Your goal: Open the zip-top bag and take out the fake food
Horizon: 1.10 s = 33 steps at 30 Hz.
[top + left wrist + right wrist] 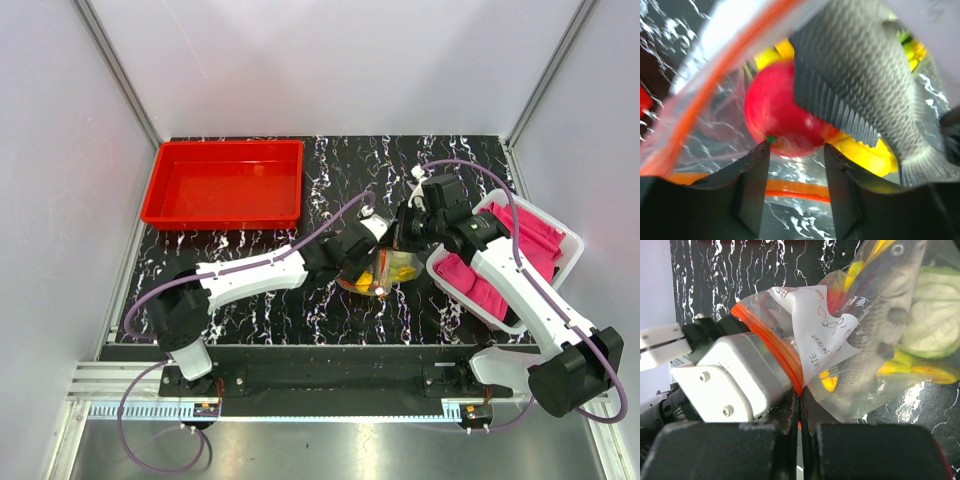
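The grey fish is lying on top of the red round fruit at the ends of my left gripper's fingers. My left gripper should first pull the fish out by its tail (927, 167).
The zip-top bag (388, 268) lies mid-table between both arms. My right gripper (800, 392) is shut on its orange-red zip strip (775, 347), holding one lip of the mouth up. My left gripper (797, 150) is inside the mouth, jaws apart, fingertips (762, 152) against the near side of the red round fruit (777, 112). The grey fish (860, 75) lies over the fruit, with yellow banana (867, 157) beneath. Through the plastic the right wrist view shows the fish (875, 315), a green piece (935, 325) and yellow fruit (917, 369).
A red tray (225, 185) stands at the back left. A white bin (572, 245) of pink cloth sits at the right, under my right arm. The left gripper's silver wrist body (735, 375) is close beside the right fingers.
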Motion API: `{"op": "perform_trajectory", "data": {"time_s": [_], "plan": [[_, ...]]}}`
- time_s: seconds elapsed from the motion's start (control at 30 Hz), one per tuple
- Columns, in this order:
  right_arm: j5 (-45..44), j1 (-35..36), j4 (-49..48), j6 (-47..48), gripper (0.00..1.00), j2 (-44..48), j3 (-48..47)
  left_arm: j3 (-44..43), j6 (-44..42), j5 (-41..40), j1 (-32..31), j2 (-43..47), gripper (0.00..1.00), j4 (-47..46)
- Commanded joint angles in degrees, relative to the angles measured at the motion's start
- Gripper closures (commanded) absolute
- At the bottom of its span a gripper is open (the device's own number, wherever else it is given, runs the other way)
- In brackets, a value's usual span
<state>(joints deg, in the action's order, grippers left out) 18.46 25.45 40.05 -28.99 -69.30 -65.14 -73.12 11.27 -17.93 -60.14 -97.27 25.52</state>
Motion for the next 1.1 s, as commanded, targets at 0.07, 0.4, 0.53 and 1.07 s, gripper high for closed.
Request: {"op": "perform_trajectory", "data": {"time_s": [0.07,0.4,0.53,1.07], "plan": [[4.22,0.91,-1.21,0.25,1.00,1.27,-1.30,0.35,10.07,5.97,-0.51,3.31,0.59,-1.88],[7.12,0.91,-2.00,-2.56,1.00,2.06,-1.30,0.97,16.67,15.03,-0.51,8.24,0.74,-4.34],[7.12,0.92,-2.00,-2.56,1.00,2.50,-1.74,0.87,22.38,17.58,0.11,7.80,0.64,-4.16],[6.68,1.00,-2.52,-2.73,1.00,2.59,-0.86,14.66,37.76,27.86,2.75,7.45,0.52,-23.30]]}}
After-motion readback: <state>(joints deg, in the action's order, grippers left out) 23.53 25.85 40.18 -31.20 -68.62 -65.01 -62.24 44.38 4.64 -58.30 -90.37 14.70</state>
